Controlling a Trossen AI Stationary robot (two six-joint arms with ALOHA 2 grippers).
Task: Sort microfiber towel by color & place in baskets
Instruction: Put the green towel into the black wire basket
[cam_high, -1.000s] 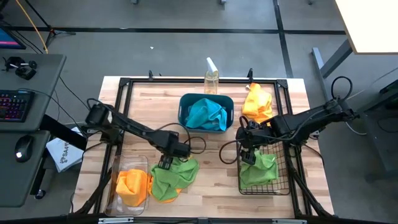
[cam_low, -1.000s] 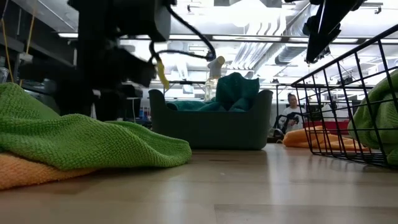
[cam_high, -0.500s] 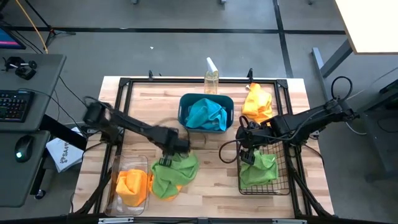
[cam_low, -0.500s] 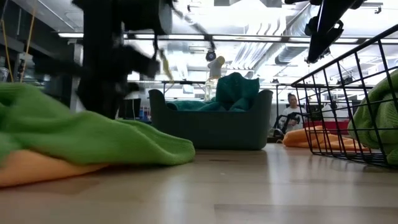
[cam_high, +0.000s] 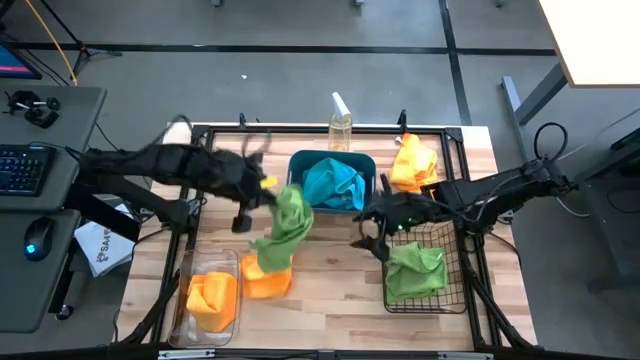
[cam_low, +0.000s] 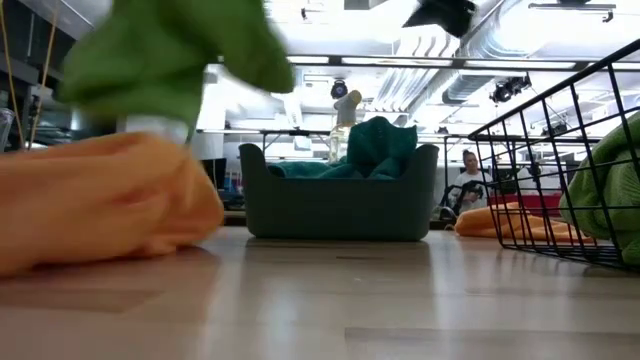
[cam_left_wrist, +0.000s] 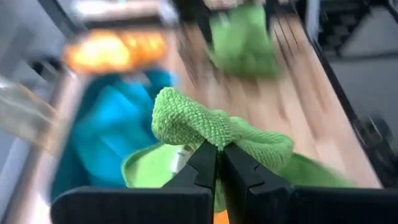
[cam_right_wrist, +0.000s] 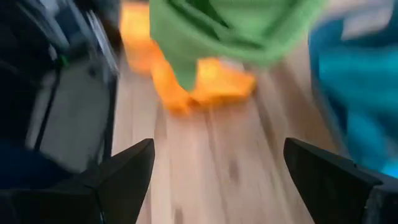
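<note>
My gripper is going to carry the green towel, and it will come away alone, because the green towel's lower corner (cam_high: 266, 258) hangs loose over the orange towel.
My left gripper (cam_high: 268, 195) is raised beside the teal tub (cam_high: 330, 205) and shut on a lime green microfiber towel (cam_high: 283, 222), which hangs below it. An orange towel (cam_high: 266, 281) lies on the table under the green one. Another orange towel (cam_high: 212, 298) sits in the clear bin (cam_high: 186, 268). Blue towels (cam_high: 332, 182) fill the teal tub. A green towel (cam_high: 416, 270) lies in the black wire basket (cam_high: 452, 262). My right gripper (cam_high: 366, 232) stands open left of that basket, nothing between its fingers (cam_right_wrist: 127, 174). My left gripper pinches a bunched fold of the green towel (cam_left_wrist: 214, 134) between its two shut fingers (cam_left_wrist: 202, 165), near the towel's top. The towel hangs slack below the fingers. Whether its lower end (cam_high: 268, 247) touches the orange towel, I cannot tell.
A clear spray bottle (cam_high: 341, 122) stands at the far edge behind the teal tub. A third orange towel (cam_high: 413, 163) lies at the far right of the table. Bare wood (cam_high: 335, 270) shows between the near orange towel and the wire basket.
My left gripper has shut on the green towel, then risen and swung toward the teal tub, lifting the towel off the orange one, which stays on the table. My right gripper has moved from over the wire basket toward the table's left.
</note>
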